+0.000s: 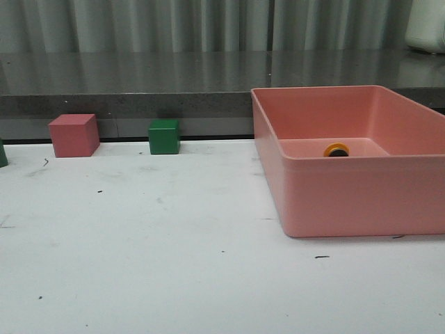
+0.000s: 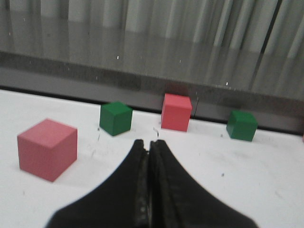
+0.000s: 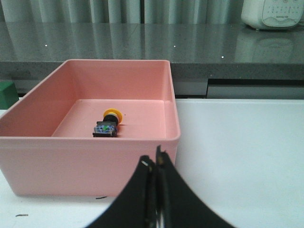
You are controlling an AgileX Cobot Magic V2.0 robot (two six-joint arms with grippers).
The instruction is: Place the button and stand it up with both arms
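Note:
The button sits in the pink bin [image 1: 337,149], far from my left gripper. I should first bring the button out onto the white table [image 1: 135,202] with my right gripper.
The button [image 3: 109,124] lies on its side on the floor of the pink bin [image 3: 85,147], yellow cap toward the far wall, bluish bottom toward the near wall. In the front view only its yellow cap and black collar [image 1: 336,149] show over the bin's near wall [image 1: 361,198]. My right gripper [image 3: 153,160] is shut and empty, in front of the bin's near right corner, apart from the button. My left gripper [image 2: 148,143] is shut and empty over the white table, well left of the bin. Neither arm shows in the front view.
A pink cube [image 1: 74,135] and a green cube [image 1: 164,136] stand at the table's back edge. The left wrist view shows two pink cubes [image 2: 47,148] [image 2: 176,111] and two green cubes [image 2: 115,118] [image 2: 242,125]. A dark raised ledge [image 1: 139,83] runs behind. A white appliance [image 3: 273,13] stands on the ledge.

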